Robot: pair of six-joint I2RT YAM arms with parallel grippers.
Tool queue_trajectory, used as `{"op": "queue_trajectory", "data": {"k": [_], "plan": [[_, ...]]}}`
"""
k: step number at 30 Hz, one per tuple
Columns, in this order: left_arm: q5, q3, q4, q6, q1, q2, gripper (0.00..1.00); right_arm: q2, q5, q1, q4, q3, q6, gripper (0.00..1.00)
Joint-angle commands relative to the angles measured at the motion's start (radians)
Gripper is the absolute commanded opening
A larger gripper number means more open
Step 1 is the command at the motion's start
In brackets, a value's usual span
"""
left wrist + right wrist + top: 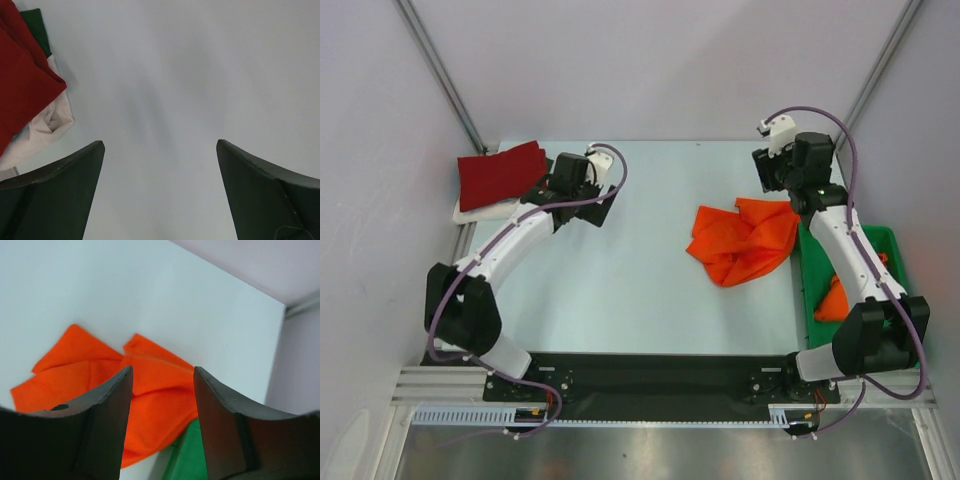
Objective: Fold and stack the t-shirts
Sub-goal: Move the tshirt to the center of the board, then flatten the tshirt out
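My right gripper should go next because the orange t-shirt's far tip (744, 205) is clear of the green bin. It should move toward that tip until its fingers close on it.
A crumpled bright orange t-shirt (745, 238) lies on the table right of centre, its right edge over the green bin; it also shows in the right wrist view (150, 390). Another orange t-shirt (833, 298) sits inside the bin. A folded dark red t-shirt (500, 172) rests on a folded white one (480, 212) at the back left; both show in the left wrist view, the red one (20, 80) above the white one (47, 122). My left gripper (160, 145) is open and empty just right of that stack. My right gripper (162, 372) is open and empty above the orange shirt's far right corner.
A green plastic bin (880, 245) stands at the table's right edge, under my right arm, and shows in the right wrist view (187, 460). A dark green cloth edge (37, 27) peeks from behind the red shirt. The pale table (620, 280) has walls behind and beside it.
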Motion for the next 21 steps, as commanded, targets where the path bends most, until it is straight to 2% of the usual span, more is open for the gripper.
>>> {"op": "queue_trajectory", "data": {"k": [1,4,10,17,21], "plan": [[0.022,0.1,-0.049,0.007,0.004,0.078,1.0,0.084,-0.13,0.045,0.026,0.022,-0.017,0.57],[0.053,0.15,-0.105,0.007,0.004,0.153,1.0,0.19,-0.187,0.054,-0.011,0.028,0.007,0.54],[0.029,0.201,-0.122,0.015,0.004,0.197,1.0,0.415,-0.109,0.051,-0.037,0.119,0.004,0.53],[0.03,0.29,-0.099,-0.023,0.005,0.253,1.0,0.59,-0.066,0.05,-0.082,0.273,-0.056,0.54],[0.067,0.35,-0.103,-0.057,0.005,0.281,1.0,0.685,-0.01,0.054,-0.165,0.408,-0.115,0.41]]}}
